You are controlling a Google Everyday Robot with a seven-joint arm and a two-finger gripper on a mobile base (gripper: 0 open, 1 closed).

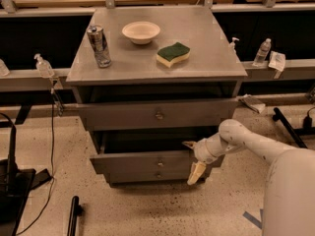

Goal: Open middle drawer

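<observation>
The dark gap [142,141] above the middle drawer is narrow, and the drawer front's top edge [178,151] has my gripper's finger reaching over it, so next I pull that edge toward me.
The grey cabinet [123,65] has three drawer fronts stacked below its top. The middle drawer [133,163], with a small brass knob [159,164], is pulled out toward me, and a dark gap shows above its front. The top drawer [123,116] sits above it. A narrow bottom front [142,177] lies just below it. My gripper [193,159] is at the right end of the middle drawer front. It is open, with one finger above the front's top edge and the other finger [196,173] hanging below.
On the cabinet top stand a metal can [99,45], a white bowl [141,32] and a green-and-yellow sponge [173,54]. Low shelves with bottles run left and right behind the cabinet. A black stand base [12,186] and cable lie on the floor at left.
</observation>
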